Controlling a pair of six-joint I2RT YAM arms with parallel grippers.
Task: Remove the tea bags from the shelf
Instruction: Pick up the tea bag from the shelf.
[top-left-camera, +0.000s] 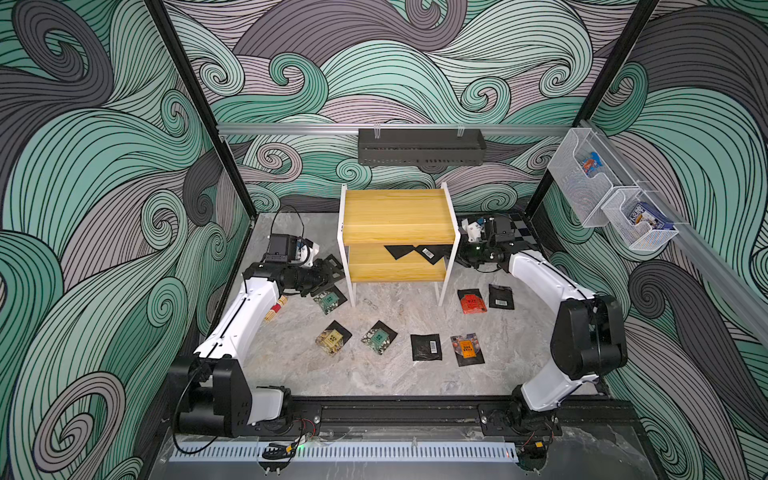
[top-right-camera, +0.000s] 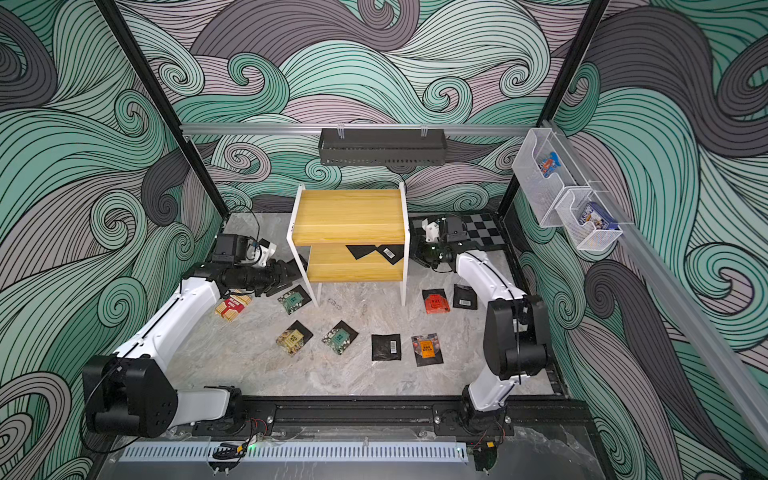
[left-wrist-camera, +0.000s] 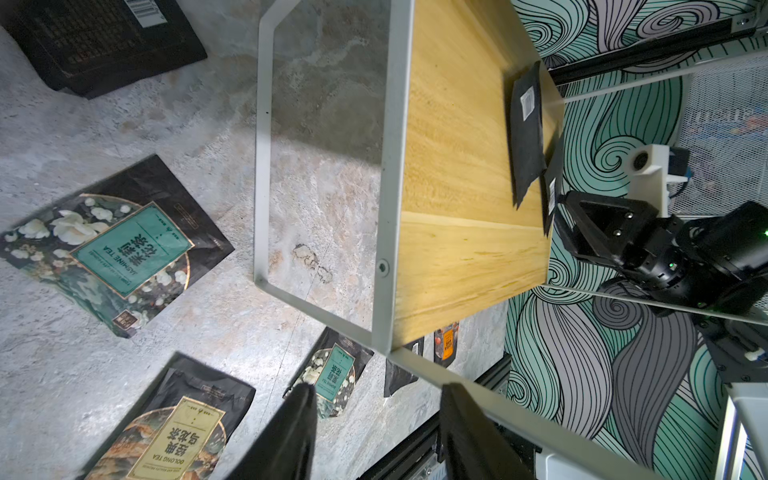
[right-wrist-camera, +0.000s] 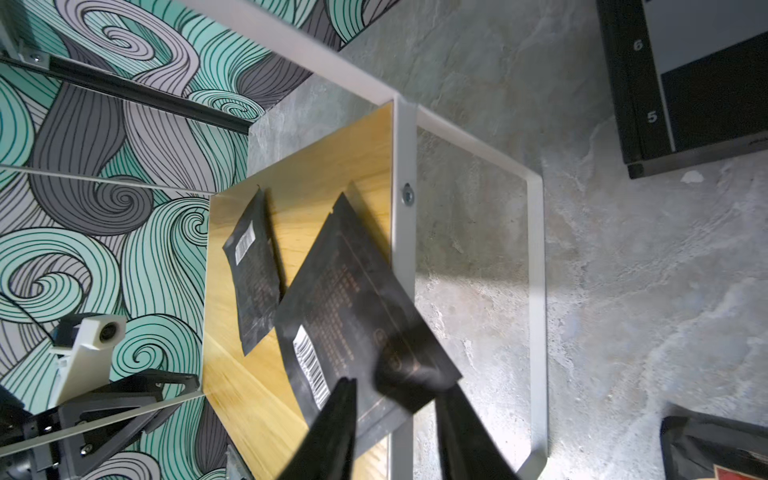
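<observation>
Next, I open my right gripper, reach further over the bag (right-wrist-camera: 369, 344) and close before I pull it out, because my right gripper's fingers touch only the overhanging tea bag's corner (right-wrist-camera: 430, 379).
The shelf (top-left-camera: 399, 216) (top-right-camera: 349, 216) stands at the back middle with a bare top board. Two black tea bags lie on its lower board: one flat (top-left-camera: 401, 250) (right-wrist-camera: 253, 270), the other (top-left-camera: 430, 252) (right-wrist-camera: 353, 299) tilted and overhanging the right edge. My right gripper (top-left-camera: 461, 249) (right-wrist-camera: 399, 384) is beside that edge. It is part open around the overhanging bag's end, one finger above and one below. My left gripper (top-left-camera: 328, 274) (left-wrist-camera: 378, 415) hangs open and empty by the shelf's left leg. Several tea bags lie on the table, among them teal (top-left-camera: 329, 300), yellow (top-left-camera: 331, 340) and red (top-left-camera: 471, 301).
A red-and-cream striped box (top-right-camera: 232, 307) lies under my left forearm. A black perforated rack (top-left-camera: 422, 147) hangs on the back rail. Two white wire baskets (top-left-camera: 582, 178) hang on the right wall. A checkered board (top-right-camera: 482, 228) lies in the back right corner.
</observation>
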